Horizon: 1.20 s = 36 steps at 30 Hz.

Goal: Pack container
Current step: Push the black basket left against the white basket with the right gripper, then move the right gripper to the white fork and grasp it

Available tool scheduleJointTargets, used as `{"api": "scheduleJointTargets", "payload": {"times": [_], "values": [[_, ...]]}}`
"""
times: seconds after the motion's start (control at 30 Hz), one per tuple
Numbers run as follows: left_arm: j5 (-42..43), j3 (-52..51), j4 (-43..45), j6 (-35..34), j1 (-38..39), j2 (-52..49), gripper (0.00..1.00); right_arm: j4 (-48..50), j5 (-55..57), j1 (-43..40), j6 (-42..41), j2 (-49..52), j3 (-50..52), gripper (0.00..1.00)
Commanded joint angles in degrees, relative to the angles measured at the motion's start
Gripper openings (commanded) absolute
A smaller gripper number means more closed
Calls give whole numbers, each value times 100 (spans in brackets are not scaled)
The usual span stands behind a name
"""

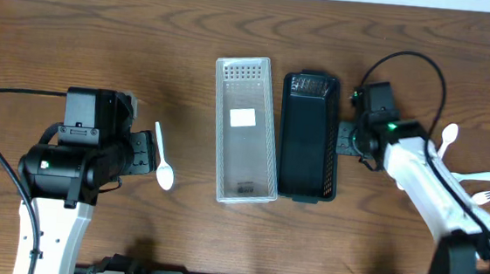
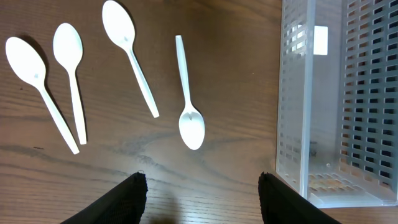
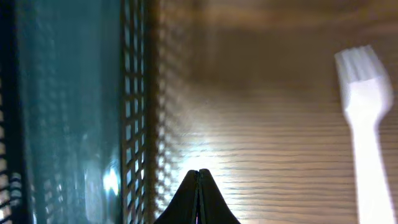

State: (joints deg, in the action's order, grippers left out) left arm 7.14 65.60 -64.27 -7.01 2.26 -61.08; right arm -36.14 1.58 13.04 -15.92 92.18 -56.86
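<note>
The shut fingers of my right gripper are next to the black container's side [image 1: 333, 137]. They should keep pushing that side until the gap to the clear container is closed.
A clear perforated container [image 1: 246, 128] and a black one [image 1: 309, 135] lie side by side at the table's middle. My left gripper [image 2: 202, 186] is open and empty, hovering over bare wood just short of a white spoon [image 2: 186, 93]; several more white spoons [image 2: 71, 74] lie to its left, and the clear container's wall [image 2: 292, 106] stands to its right. In the overhead view two spoons show, one beside the left gripper [image 1: 143, 153] and one at the far right. My right gripper [image 3: 199, 174] is shut and empty, next to the black container's lattice wall [image 3: 134, 106], with a white fork [image 3: 367, 124] to its right.
At the far right lie a white spoon [image 1: 446, 140] and white forks [image 1: 478, 177] beside the right arm. A black cable [image 1: 408, 62] loops above the right wrist. Another cable [image 1: 2, 100] runs along the left arm.
</note>
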Motion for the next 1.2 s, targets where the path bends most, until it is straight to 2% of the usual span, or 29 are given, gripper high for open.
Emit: {"api": "scheduleJointTargets", "payload": {"times": [0.0, 0.17, 0.47, 0.83, 0.97, 1.0, 1.03, 1.07, 1.13, 1.17], "values": [[-7, 101, -20, 57, -31, -2, 60, 0, -538, -26, 199, 214, -4, 1], [-7, 101, -17, 57, -31, -2, 60, 2, -752, -22, 240, 221, -4, 1], [-7, 101, -17, 57, -31, -2, 60, 57, -2293, -22, 874, 188, -4, 1], [-7, 101, -17, 57, -31, -2, 60, -28, -2415, -22, 872, 188, -4, 1], [-7, 101, -17, 57, -31, -2, 60, -74, -1700, -52, 586, 173, -11, 17], [-7, 101, -17, 57, -31, -2, 61, -94, -1491, -72, 525, 142, -26, 28], [-7, 101, -20, 57, -31, -2, 71, -114, -1279, -96, 525, 109, -52, 40], [-9, 101, -20, 57, -31, -2, 77, -199, -1084, -133, 525, 52, -125, 49], [-9, 101, -20, 57, -31, -2, 80, -481, -765, -227, 568, -76, -358, 67], [-9, 101, -20, 57, -31, -2, 81, -627, -667, -284, 715, -155, -516, 70]]}}
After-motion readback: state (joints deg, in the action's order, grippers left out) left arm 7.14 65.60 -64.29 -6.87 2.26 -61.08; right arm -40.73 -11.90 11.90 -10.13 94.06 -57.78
